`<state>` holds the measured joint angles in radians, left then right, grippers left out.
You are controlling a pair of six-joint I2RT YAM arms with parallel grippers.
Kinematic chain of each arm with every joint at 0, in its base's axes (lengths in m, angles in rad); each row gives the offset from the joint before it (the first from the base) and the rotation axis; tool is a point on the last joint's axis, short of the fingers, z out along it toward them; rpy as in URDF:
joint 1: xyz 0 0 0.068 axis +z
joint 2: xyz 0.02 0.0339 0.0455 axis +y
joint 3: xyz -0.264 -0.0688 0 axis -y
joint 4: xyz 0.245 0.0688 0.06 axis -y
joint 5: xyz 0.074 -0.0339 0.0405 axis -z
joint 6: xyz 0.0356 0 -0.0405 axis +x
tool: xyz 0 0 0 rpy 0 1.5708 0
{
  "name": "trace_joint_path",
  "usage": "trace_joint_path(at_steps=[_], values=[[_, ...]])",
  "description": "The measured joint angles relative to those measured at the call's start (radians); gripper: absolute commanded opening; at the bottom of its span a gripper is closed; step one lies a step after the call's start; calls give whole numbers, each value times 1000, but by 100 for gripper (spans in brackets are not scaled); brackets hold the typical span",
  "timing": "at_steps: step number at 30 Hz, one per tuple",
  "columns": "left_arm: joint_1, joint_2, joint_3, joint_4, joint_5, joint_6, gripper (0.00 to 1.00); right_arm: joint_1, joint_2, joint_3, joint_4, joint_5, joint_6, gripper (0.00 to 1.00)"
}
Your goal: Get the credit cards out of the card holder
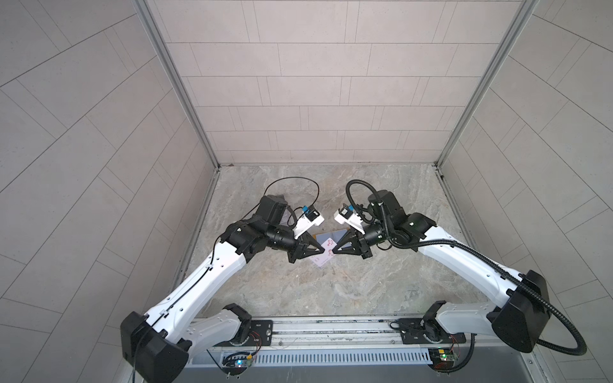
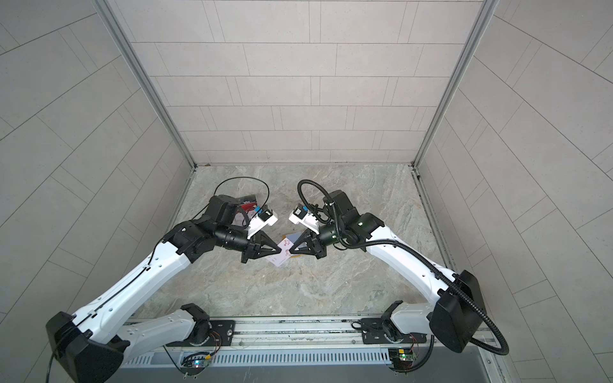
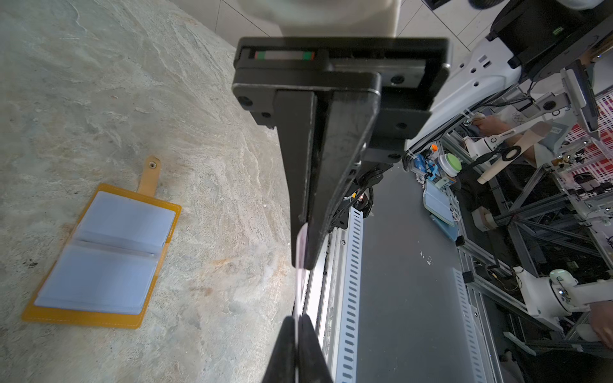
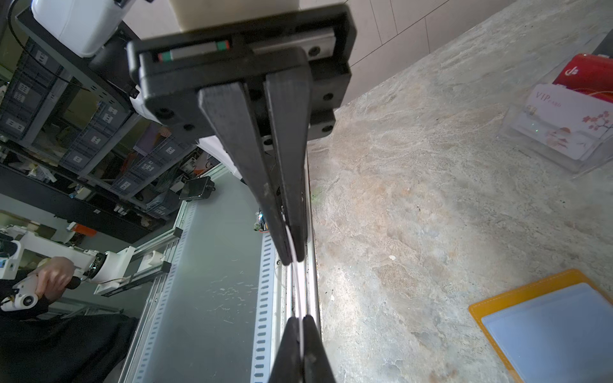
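Both my grippers are on the credit card. Next, my right gripper opens and backs away before my left gripper carries the card to the clear tiered stand.
A white credit card with faint red marks hangs above the table, pinched from both sides. My left gripper is shut on one of its edges. My right gripper is shut on the opposite edge. In both wrist views the credit card shows edge-on as a thin pale line between the two pairs of fingers. The mustard-yellow card holder lies open flat on the table under the grippers, its bluish sleeves facing up. It is mostly hidden in both top views.
A clear tiered stand holding a red card, a dark one and a pale flowered one sits at the back left, behind my left arm. The table's front edge and a metal rail lie well in front of the grippers.
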<state>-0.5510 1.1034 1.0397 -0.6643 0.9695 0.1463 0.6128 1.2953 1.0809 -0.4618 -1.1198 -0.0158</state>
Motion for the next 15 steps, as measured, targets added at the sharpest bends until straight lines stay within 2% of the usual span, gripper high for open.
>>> trace_joint_path(at_steps=[4, 9, 15], values=[[0, 8, 2, -3, -1, 2, 0, 0, 1, 0, -6, 6, -2, 0], [0, 14, 6, -7, -5, 2, 0, 0, 1, 0, -8, 26, -3, 26], [13, 27, 6, -31, -35, 10, 0, -1, -1, 0, -16, 67, -9, 48]])
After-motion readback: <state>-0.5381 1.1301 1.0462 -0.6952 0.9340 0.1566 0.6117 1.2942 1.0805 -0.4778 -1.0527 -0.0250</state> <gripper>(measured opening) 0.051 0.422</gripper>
